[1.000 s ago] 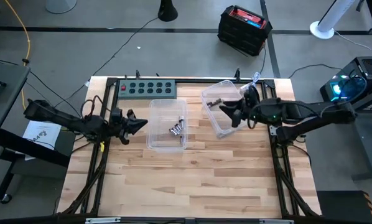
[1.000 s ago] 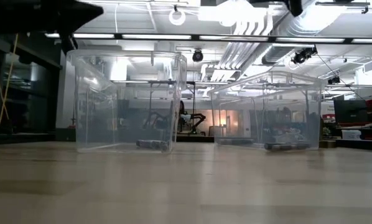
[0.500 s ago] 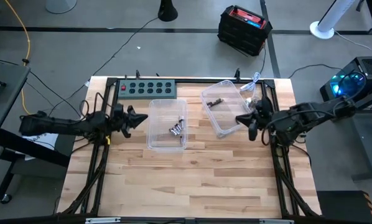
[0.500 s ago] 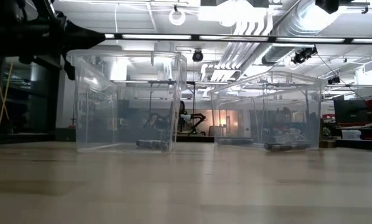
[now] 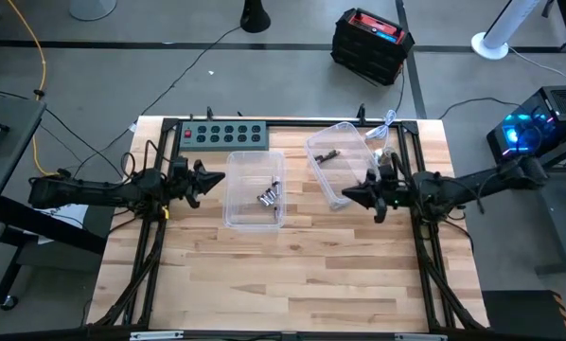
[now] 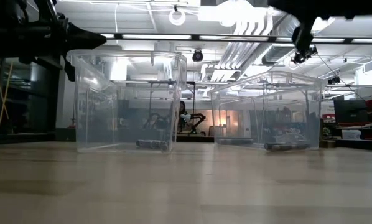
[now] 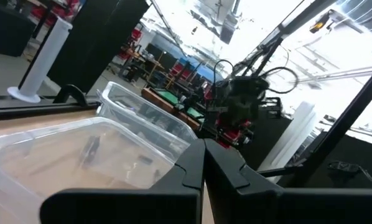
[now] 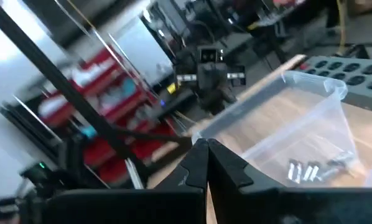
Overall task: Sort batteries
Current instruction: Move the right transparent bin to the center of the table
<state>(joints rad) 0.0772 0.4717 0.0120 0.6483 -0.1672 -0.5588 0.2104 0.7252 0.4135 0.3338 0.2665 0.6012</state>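
My right gripper should move back and push the bin's outer side (image 5: 365,150) until the bin sits straight, because the bin with the dark batteries (image 5: 344,165) stands crooked under my right gripper.
Two clear plastic bins stand on the wooden table. The left bin (image 5: 255,189) holds several silvery batteries (image 5: 269,196), also seen as silvery batteries (image 8: 310,169) in the right wrist view. The right bin (image 5: 338,163) holds a few dark batteries (image 5: 327,154). My left gripper (image 5: 219,180) is shut and hangs just left of the left bin, above its rim height (image 6: 102,38). My right gripper (image 5: 344,196) is shut and hovers over the right bin's near right corner. Neither gripper holds anything.
A green power strip (image 5: 224,134) lies along the far edge behind the bins. Black frame rails (image 5: 425,246) run down both sides of the table. A clear cable bundle (image 5: 387,128) lies at the far right. Bare wood (image 5: 283,275) fills the near half.
My right gripper was open over the right bin. It has drawn back toward the table's right edge, shut empty, and then come back to the bin's near right corner. My left gripper has shifted a little toward the far edge. The bins and batteries have stayed put.
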